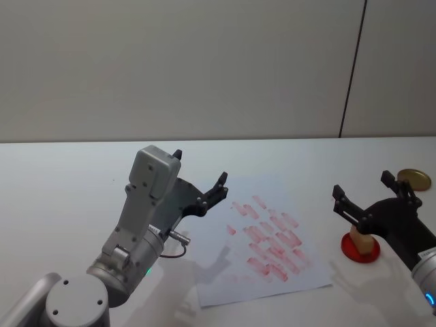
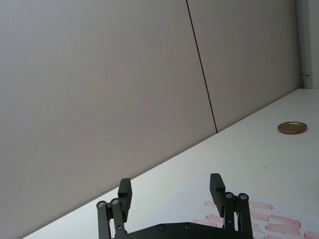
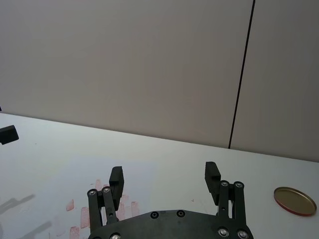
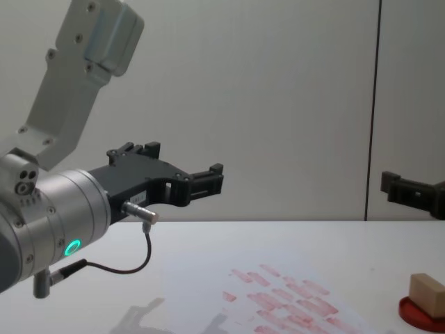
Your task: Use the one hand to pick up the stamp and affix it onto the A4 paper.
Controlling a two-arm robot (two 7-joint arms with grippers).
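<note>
My gripper will lift the stamp (image 4: 427,295) free and leave the wider red ink pad (image 4: 415,316) behind, because the stamp just rests on top of the ink pad.
The stamp (image 1: 361,240) is a small tan wooden block standing on a round red ink pad (image 1: 349,250) at the right of the table; from the side, the stamp (image 4: 430,292) rests on the ink pad (image 4: 416,313). My right gripper (image 1: 363,185) hovers above it, open and holding nothing, and its fingers (image 3: 212,173) stand wide apart. The A4 paper (image 1: 238,276) lies mid-table, covered with red prints (image 1: 272,242). My left gripper (image 1: 200,167) is open and raised over the paper's left edge.
A round gold lid (image 1: 413,179) lies on the table behind the ink pad, the same lid (image 3: 295,200) being in the right wrist view. A black cable (image 4: 132,268) dangles under the left wrist. A grey wall stands behind the table.
</note>
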